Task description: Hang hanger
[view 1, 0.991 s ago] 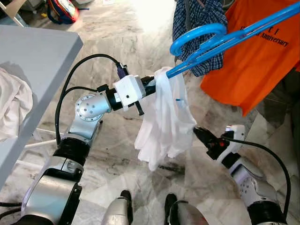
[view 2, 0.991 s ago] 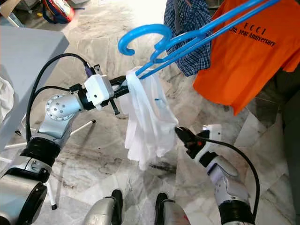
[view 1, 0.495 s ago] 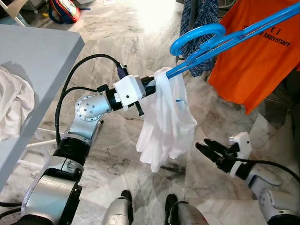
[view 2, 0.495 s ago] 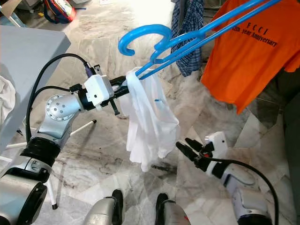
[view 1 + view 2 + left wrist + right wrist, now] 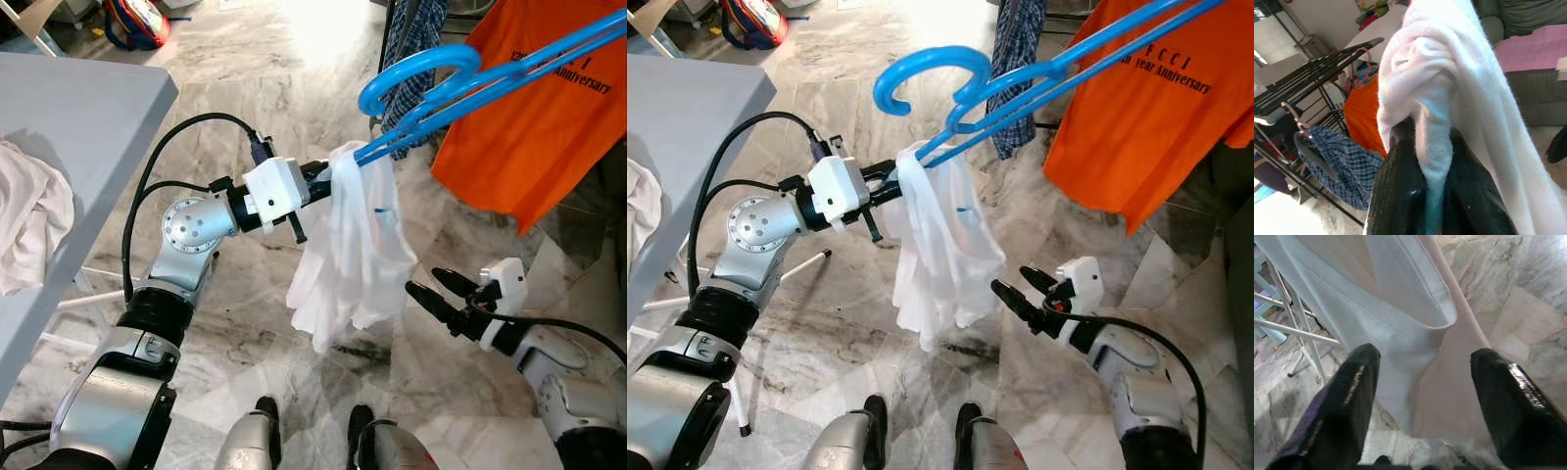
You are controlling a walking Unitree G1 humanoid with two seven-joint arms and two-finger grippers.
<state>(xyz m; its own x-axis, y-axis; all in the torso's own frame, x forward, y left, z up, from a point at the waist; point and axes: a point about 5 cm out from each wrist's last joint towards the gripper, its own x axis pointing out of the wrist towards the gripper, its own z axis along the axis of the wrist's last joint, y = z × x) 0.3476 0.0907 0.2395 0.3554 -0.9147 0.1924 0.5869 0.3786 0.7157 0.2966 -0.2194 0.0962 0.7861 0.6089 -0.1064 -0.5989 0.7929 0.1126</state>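
My gripper will make the white garment (image 5: 367, 230) spread over the hanger's free arm when it pulls the garment across, because loose folds (image 5: 338, 294) hang at the hanger's lower end.
A blue plastic hanger (image 5: 460, 83) slants up to the right, its hook (image 5: 931, 69) open toward my left. A white garment (image 5: 358, 255) is draped over its lower end and hangs limp. My left gripper (image 5: 328, 181) is shut on that end, pinching hanger and cloth together; the left wrist view shows the black fingers (image 5: 1400, 196) closed on white cloth (image 5: 1449, 73). My right gripper (image 5: 438, 291) is open just right of the garment's lower edge, fingers pointing at it. In the right wrist view the hem (image 5: 1400, 308) hangs just beyond the spread fingers (image 5: 1347, 396).
An orange T-shirt (image 5: 529, 127) and a plaid shirt (image 5: 411, 39) hang on a dark drying rack (image 5: 1317, 63) behind the hanger. A grey table (image 5: 78, 108) with a white cloth (image 5: 29, 215) stands on my left. Marble floor lies below, with a bag (image 5: 137, 20) far off.
My right gripper has opened; it dropped and swung right, then came back up toward the garment's lower edge. The left gripper and hanger shifted slightly.
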